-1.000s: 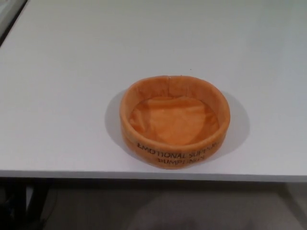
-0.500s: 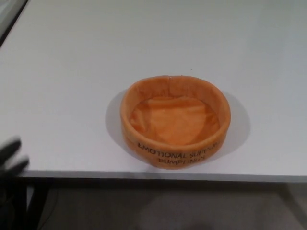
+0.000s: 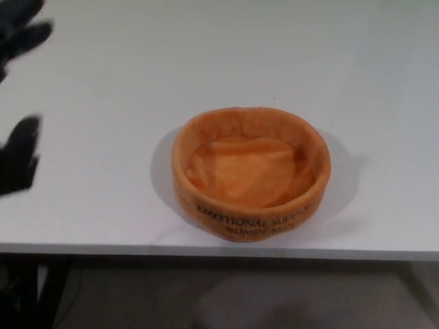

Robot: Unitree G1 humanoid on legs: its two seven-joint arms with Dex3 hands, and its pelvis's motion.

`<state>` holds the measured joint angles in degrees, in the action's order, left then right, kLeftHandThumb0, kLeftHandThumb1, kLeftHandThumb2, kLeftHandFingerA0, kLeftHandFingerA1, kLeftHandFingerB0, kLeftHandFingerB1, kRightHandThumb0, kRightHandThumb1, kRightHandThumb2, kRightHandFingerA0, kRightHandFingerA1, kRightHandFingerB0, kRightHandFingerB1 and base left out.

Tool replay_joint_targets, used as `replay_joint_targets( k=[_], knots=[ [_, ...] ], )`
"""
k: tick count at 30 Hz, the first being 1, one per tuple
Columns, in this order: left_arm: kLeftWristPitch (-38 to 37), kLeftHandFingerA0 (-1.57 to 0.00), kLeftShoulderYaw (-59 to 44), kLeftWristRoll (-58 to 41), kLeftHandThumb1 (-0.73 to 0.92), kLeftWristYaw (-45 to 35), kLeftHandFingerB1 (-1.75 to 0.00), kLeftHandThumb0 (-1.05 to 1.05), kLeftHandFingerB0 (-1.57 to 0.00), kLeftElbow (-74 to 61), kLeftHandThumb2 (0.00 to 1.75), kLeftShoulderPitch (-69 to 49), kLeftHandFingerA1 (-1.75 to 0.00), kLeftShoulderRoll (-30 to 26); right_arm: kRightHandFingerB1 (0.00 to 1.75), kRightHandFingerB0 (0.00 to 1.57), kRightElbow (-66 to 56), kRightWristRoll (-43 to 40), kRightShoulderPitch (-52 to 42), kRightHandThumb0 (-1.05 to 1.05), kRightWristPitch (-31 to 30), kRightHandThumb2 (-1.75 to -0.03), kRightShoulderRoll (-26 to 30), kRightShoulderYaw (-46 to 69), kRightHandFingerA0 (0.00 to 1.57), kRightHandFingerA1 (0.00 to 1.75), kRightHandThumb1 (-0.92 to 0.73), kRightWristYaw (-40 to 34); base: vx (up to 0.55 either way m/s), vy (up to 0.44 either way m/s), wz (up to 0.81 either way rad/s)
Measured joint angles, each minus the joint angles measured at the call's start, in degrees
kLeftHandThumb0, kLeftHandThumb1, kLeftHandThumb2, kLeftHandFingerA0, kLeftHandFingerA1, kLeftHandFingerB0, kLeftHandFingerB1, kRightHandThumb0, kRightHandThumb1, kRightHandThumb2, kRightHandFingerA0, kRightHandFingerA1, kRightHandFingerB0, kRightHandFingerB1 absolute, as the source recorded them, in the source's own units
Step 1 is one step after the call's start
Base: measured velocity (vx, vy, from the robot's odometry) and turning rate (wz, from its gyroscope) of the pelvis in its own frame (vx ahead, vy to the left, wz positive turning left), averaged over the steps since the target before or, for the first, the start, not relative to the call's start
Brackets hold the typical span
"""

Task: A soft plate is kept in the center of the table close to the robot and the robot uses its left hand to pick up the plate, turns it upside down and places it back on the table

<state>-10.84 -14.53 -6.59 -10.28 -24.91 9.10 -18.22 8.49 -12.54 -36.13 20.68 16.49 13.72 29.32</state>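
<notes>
My gripper will dent the soft bowl where it grips, and then the soft bowl will round out again when I let go of it, because the thick rim stands up by itself.
A soft orange bowl with a raised rim and black lettering on its near side sits opening-up on the white table, close to the front edge. My black left hand hovers over the table's far left, well apart from the bowl. Its fingers are spread and the thumb stands apart below them; nothing is between them. The hand is blurred by motion. My right hand does not show.
The table's front edge runs across the picture just below the bowl, with dark floor and a table leg beneath. A dark strip lies past the table's left edge at the top corner.
My left hand has risen from the lower left edge of the picture to the upper left, over the table. The bowl has stayed where it was.
</notes>
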Motion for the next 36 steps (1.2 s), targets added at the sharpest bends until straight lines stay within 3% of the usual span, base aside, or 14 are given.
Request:
replay_joint_targets(
  k=[5, 6, 8, 9, 17, 26, 27, 28, 30, 31, 36],
  knots=[
    [2.94, -0.28, 5.85, 4.65, 0.9, 1.09, -0.29, -0.96, -0.28, 1.66, 0.68, 8.66, -0.42, 0.05, 0.32, 0.23, 0.02, 0.02, -0.07, -0.77, 0.03, -0.68, -0.14, 0.0, 0.29, 0.4, -0.9, -0.02, 0.0, 0.0, 0.0],
    [3.3, -0.28, 6.48, 5.28, 0.78, 1.25, -0.34, -1.01, -0.25, 1.87, 0.82, 9.52, -0.45, 0.07, 0.31, 0.23, 0.02, 0.02, -0.08, -0.78, 0.04, -0.68, -0.15, 0.0, 0.28, 0.4, -0.9, -0.02, 0.0, 0.0, 0.0],
    [4.19, -0.29, 9.02, 7.3, 0.79, 1.74, -0.34, -1.02, -0.25, 3.17, 0.84, 12.68, -0.45, 0.35, 0.32, 0.23, 0.02, 0.02, -0.1, -0.78, 0.05, -0.68, -0.16, 0.01, 0.28, 0.41, -0.9, -0.01, 0.0, 0.0, 0.0],
    [4.6, -0.31, 10.74, 8.7, 0.91, 1.99, -0.3, -0.95, -0.29, 4.04, 0.68, 14.68, -0.4, 0.64, 0.31, 0.22, 0.02, 0.03, -0.1, -0.78, 0.05, -0.68, -0.16, 0.01, 0.27, 0.4, -0.9, -0.01, 0.0, 0.0, 0.0],
    [6.49, -0.32, 18.71, 15.17, 0.92, 3.68, -0.31, -0.89, -0.27, 12.27, 0.68, 25.32, -0.44, 3.88, 0.31, 0.22, -0.13, -0.06, 0.33, -0.78, -0.02, -0.68, -0.01, 0.11, 0.27, 0.4, -0.9, 0.27, 0.0, 0.0, 0.0],
    [5.09, -0.26, 26.17, 23.65, 0.9, 5.66, -0.27, -0.94, -0.2, 20.72, 0.68, 26.88, -0.4, 3.5, 0.31, 0.24, -0.62, -0.29, 0.82, -0.77, -0.7, -0.68, 0.21, 0.24, 0.27, 0.41, -0.9, 0.65, 0.0, 0.0, 0.0],
    [5.09, -0.22, 27.09, 24.54, 0.69, 5.6, -0.41, -0.92, -0.12, 21.54, 1.09, 27.08, -0.49, 2.98, 0.31, 0.23, -0.8, -0.29, 0.86, -0.77, -0.82, -0.68, 0.22, 0.25, 0.25, 0.4, -0.9, 0.65, 0.0, 0.0, 0.0],
    [5.06, -0.29, 27.54, 24.94, 0.89, 5.56, -0.27, -0.96, -0.2, 22.0, 0.68, 27.15, -0.38, 2.76, 0.31, 0.22, -0.91, -0.3, 0.88, -0.76, -0.88, -0.68, 0.22, 0.26, 0.25, 0.39, -0.9, 0.66, 0.0, 0.0, 0.0],
    [4.24, -0.29, 29.63, 26.75, 0.89, 5.15, -0.27, -0.97, -0.2, 24.94, 0.68, 28.02, -0.37, 1.31, 0.31, 0.23, -1.12, -0.32, 0.94, -0.76, -1.1, -0.68, 0.47, 0.26, 0.26, 0.39, -0.9, 0.77, 0.0, 0.0, 0.0],
    [3.77, -0.21, 30.31, 27.37, 0.67, 4.91, -0.4, -0.96, -0.13, 25.99, 1.08, 28.42, -0.48, 0.6, 0.3, 0.24, -1.21, -0.33, 0.97, -0.75, -1.17, -0.68, 0.56, 0.3, 0.27, 0.39, -0.9, 0.81, 0.0, 0.0, 0.0],
    [1.41, -0.24, 34.06, 30.98, 0.63, 3.65, -0.4, -0.97, -0.17, 30.04, 1.04, 30.4, -0.47, -3.26, 0.3, 0.24, -1.49, -0.31, 1.19, -0.76, -1.52, -0.68, 0.84, 0.43, 0.29, 0.39, -0.89, 0.81, 0.0, 0.0, 0.0]
  ],
)
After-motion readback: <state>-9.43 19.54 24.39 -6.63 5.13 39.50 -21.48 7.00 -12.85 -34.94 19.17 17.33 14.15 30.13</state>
